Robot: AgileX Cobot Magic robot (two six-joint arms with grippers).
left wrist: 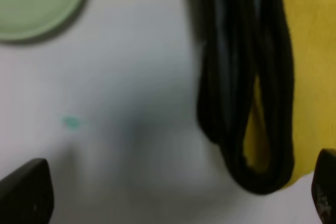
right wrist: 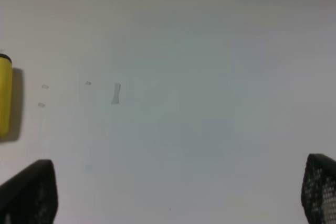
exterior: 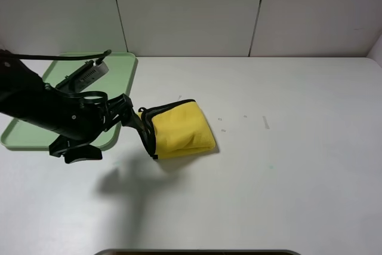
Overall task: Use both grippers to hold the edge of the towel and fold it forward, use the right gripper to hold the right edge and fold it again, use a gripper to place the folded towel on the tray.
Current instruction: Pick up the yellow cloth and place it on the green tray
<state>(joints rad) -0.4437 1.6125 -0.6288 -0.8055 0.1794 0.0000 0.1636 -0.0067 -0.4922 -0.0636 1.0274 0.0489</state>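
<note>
I should go on moving over the towel's yellow side [exterior: 168,128] with my left gripper's open fingers across the towel's black edge [exterior: 150,138] until they straddle that black edge, before they close.
The yellow towel [exterior: 182,126] lies folded into a thick bundle on the white table, right of the pale-green tray [exterior: 122,67]. Its black-edged left side looks bunched up. My left gripper [exterior: 143,132] reaches from over the tray to that left edge. In the left wrist view its fingertips [left wrist: 26,192] stand wide apart, open, with the towel's black edging [left wrist: 247,103] partly between them and the tray's corner [left wrist: 37,3] beyond. My right gripper [right wrist: 178,192] is open and empty over bare table, far from the towel [right wrist: 4,95]. It is out of the exterior view.
The left arm [exterior: 54,111] covers much of the tray's near part. Grey wall panels [exterior: 191,10] close off the back of the table. Small marks dot the table [exterior: 265,122] right of the towel. A dark strip [exterior: 197,252] shows at the front edge.
</note>
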